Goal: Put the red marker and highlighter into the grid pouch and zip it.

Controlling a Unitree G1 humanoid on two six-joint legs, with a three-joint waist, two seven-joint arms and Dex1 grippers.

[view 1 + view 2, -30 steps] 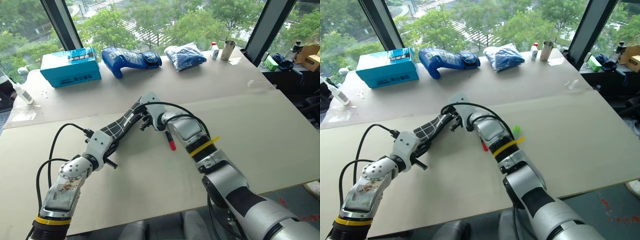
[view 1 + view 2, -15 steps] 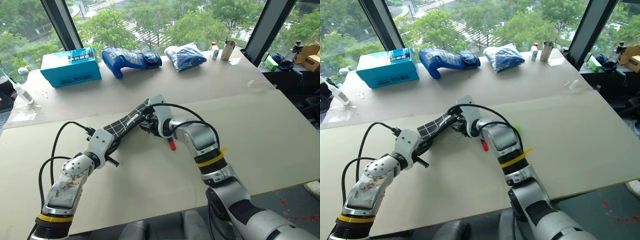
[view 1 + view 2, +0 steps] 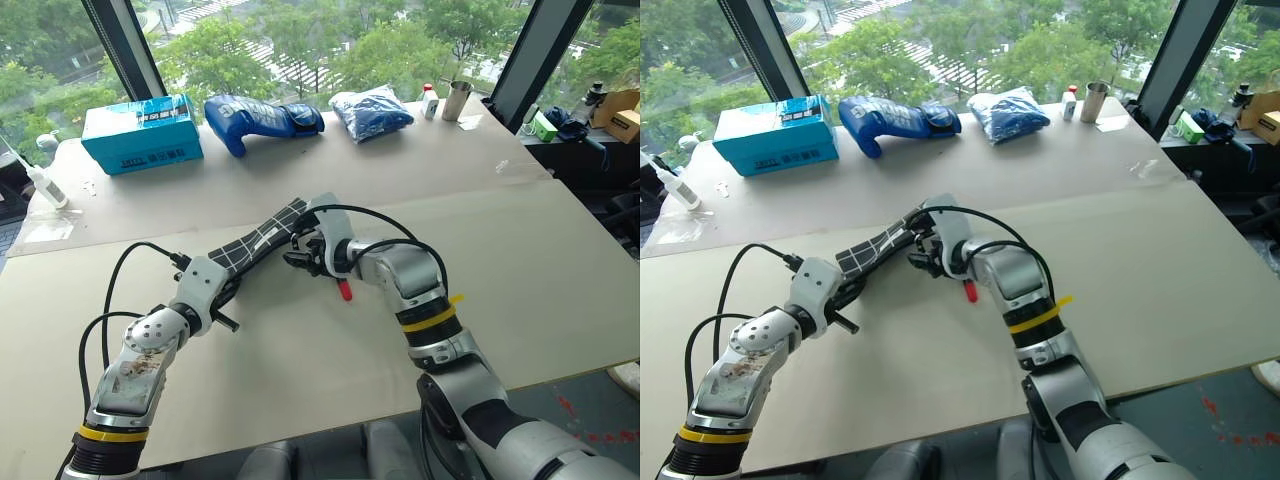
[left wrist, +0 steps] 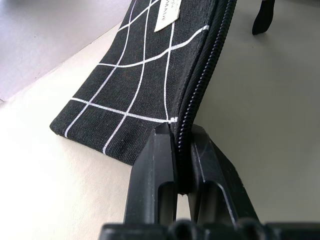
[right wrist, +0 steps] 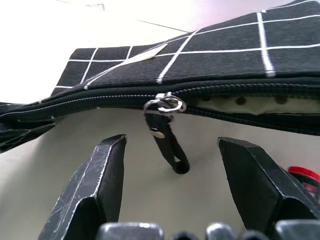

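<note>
I expect the grid pouch's opening (image 5: 272, 106) to spread wide around the highlighter when I push it in, because the zipper gapes beyond the slider and shows dotted lining (image 5: 250, 104).
The grid pouch (image 3: 262, 238) is black with thin white lines and is held slanting above the table. My left gripper (image 4: 176, 132) is shut on its near end, pinching the zipper edge. My right gripper (image 5: 172, 141) stands open at the pouch's far end. The zipper pull (image 5: 167, 145) hangs loose between its fingers, touched by neither. Beyond the slider the zipper gapes and shows a dotted lining (image 5: 240, 101). The red marker (image 3: 344, 290) lies on the table under my right wrist, with its red end showing. The highlighter is hidden.
Along the far side of the table (image 3: 560, 260) lie a blue box (image 3: 140, 132), a blue glove (image 3: 260, 118) and a blue bag (image 3: 370, 108). A metal cup (image 3: 457, 98) stands at the far right. A white bottle (image 3: 45, 185) is at the left edge.
My right gripper has opened, let go of the zipper pull and drawn back a little from the pouch's far end. My left gripper has kept its grip and place.
</note>
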